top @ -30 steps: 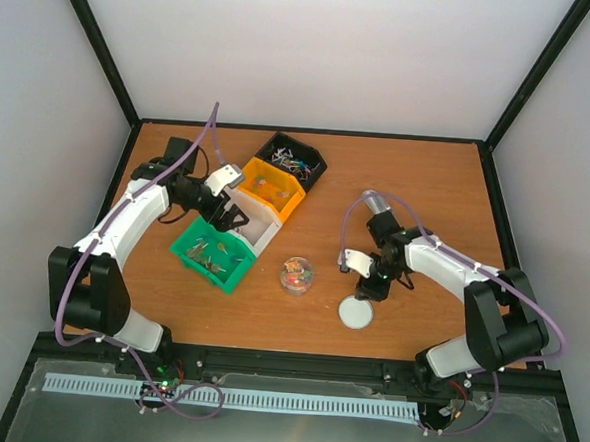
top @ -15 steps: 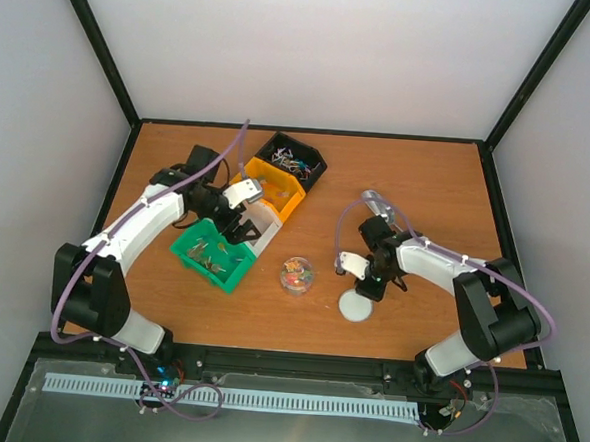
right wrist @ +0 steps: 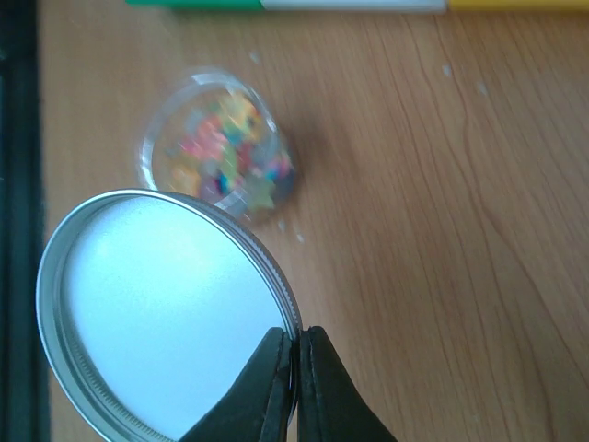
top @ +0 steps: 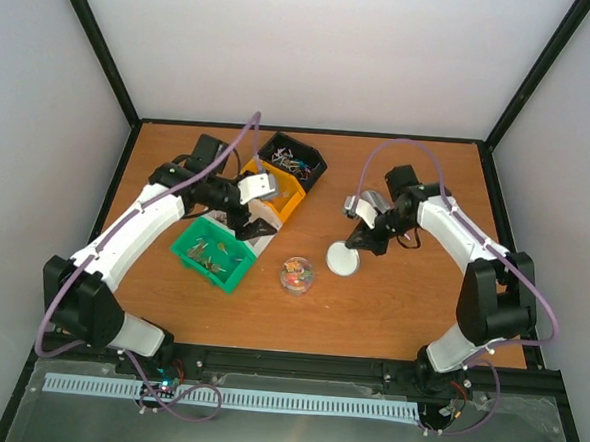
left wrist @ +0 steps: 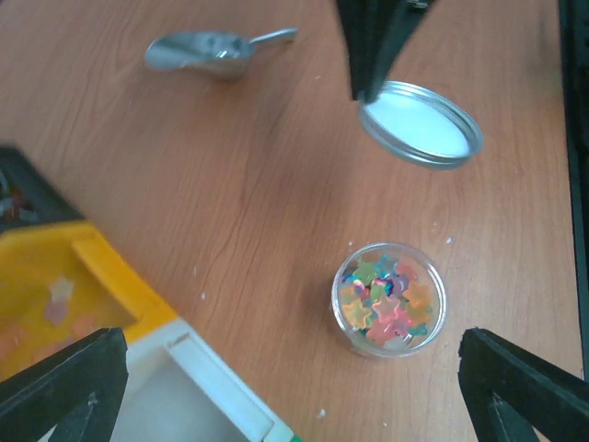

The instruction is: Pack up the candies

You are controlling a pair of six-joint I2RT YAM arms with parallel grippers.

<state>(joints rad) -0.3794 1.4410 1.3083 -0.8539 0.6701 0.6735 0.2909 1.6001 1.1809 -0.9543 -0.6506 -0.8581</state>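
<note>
The lid's white inner side [top: 343, 259] is facing up, so the robot's left gripper should grab the lid's free rim [top: 330, 260] to help flip the lid before the jar is capped.
Small loose pieces lie in the black bin [top: 293, 161], the yellow bin [top: 274, 187] and the green bin [top: 213, 254]. A small clear jar [top: 297, 274] [left wrist: 389, 297] [right wrist: 216, 147] stands open on the table with colourful star-shaped pieces in it. My right gripper [top: 362, 240] [right wrist: 296, 368] is shut on the rim of the round metal lid [top: 343, 259] [right wrist: 166, 313] [left wrist: 421, 123], which hangs tilted above the table, just right of the jar. My left gripper [top: 250, 216] [left wrist: 294, 396] hovers open over the white bin [left wrist: 184, 396], with nothing between its fingers.
A shiny metal scoop [left wrist: 207, 51] lies on the wood beyond the lid. The bins sit in a diagonal row at the left of the table [top: 409, 318]. Black frame posts and white walls close in the table.
My right gripper closed on the lid, lifted it off the table and carried it back and left, toward the jar. My left arm swung right along the row of bins.
</note>
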